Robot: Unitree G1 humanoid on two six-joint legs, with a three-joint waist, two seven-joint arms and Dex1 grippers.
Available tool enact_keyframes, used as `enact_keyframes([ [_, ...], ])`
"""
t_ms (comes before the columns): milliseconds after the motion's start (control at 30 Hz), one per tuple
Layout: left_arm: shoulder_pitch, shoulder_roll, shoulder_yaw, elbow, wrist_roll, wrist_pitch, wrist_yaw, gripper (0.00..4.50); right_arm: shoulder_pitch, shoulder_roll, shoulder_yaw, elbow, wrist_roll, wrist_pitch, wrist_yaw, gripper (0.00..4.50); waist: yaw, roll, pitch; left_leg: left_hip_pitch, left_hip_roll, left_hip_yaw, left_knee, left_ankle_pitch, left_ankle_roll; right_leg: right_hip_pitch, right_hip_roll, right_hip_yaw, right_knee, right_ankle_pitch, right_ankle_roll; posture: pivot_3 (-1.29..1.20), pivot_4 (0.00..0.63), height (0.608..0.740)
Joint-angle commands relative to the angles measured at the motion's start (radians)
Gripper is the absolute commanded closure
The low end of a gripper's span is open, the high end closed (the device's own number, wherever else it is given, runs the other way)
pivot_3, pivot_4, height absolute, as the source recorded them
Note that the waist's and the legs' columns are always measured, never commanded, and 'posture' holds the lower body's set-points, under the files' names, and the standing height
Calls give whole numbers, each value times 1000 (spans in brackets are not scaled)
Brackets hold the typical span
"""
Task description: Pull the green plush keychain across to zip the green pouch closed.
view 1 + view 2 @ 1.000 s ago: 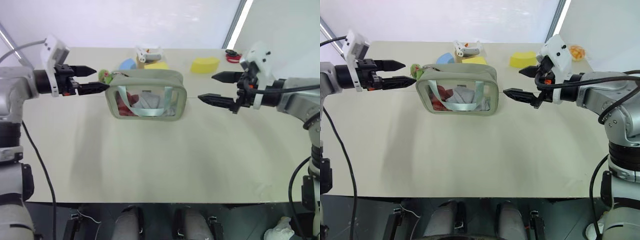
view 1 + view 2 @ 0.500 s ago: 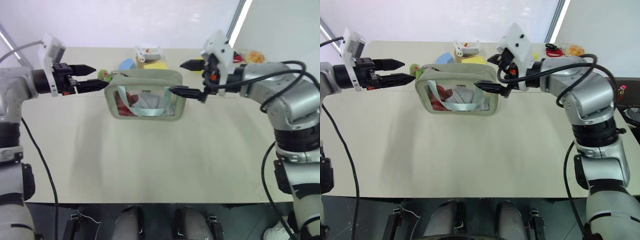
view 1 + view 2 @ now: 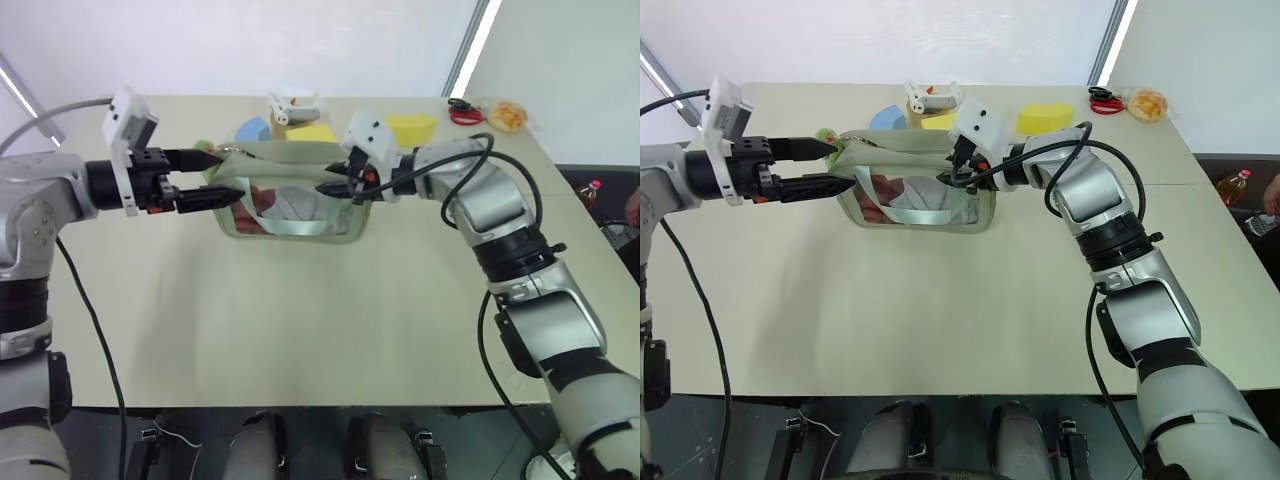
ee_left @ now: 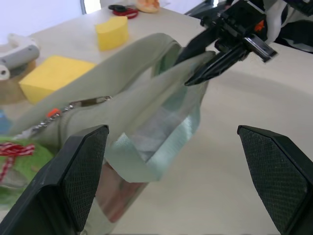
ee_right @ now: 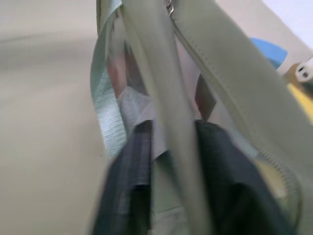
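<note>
The green pouch's front rim (image 5: pixel 171 93) is loose in my right gripper. Next, I grip the pouch's front rim (image 5: pixel 188 193) tightly near its end before my left gripper pulls the keychain.
The green pouch (image 3: pixel 300 152) stands at the table's middle back, red and white contents showing through its clear window. The green plush keychain (image 3: pixel 204 147) hangs at the pouch's left top corner; in the left wrist view the keychain (image 4: pixel 19 156) sits beside a metal chain. My left gripper (image 3: pixel 230 175) is open, with its fingers spread above and below the pouch's left end and the upper one next to the keychain. My right gripper (image 3: pixel 328 187) is shut on the pouch's upper right edge. Pouch fabric (image 5: pixel 171 142) runs between its two fingers (image 5: pixel 132 181).
Behind the pouch lie a blue foam block (image 3: pixel 255 128), two yellow foam blocks (image 3: pixel 313 131) (image 3: pixel 412 128) and a small white object (image 3: pixel 292 105). Red and orange items (image 3: pixel 465 115) sit at the far right corner. Bare table (image 3: pixel 300 320) stretches in front.
My right gripper swung left from the open table to the pouch's right end and shut on its top edge. My left gripper edged right along the pouch's left end, still open.
</note>
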Motion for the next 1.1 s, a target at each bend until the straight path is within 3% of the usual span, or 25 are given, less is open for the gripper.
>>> enact_keyframes([
  [33,-19,30,38,0,-2,-22,8,0,-36,12,-28,-63,-22,-62,5,4389,0,0,0,0,0,0,0,0,0,0,0,0,0,0,0,0,150,740],
  [367,-46,51,32,18,-10,-21,4,0,81,-44,-52,-301,41,21,102,4389,7,0,0,0,0,0,0,0,0,1,0,0,0,0,0,0,150,740],
  [767,-59,49,28,46,-1,-33,7,0,147,-46,-60,-401,71,126,101,4389,2,0,0,0,0,0,0,0,0,0,0,0,0,0,0,0,150,740],
  [900,-63,88,17,114,43,-85,-21,0,121,-91,-119,-468,91,199,88,3008,3,0,0,0,0,0,0,0,0,0,0,0,0,0,0,0,150,740],
  [1100,-88,162,15,292,119,-192,-61,0,143,-220,-221,-591,162,320,92,3008,7,0,0,0,0,0,0,0,0,0,0,0,-1,0,0,0,150,740],
])
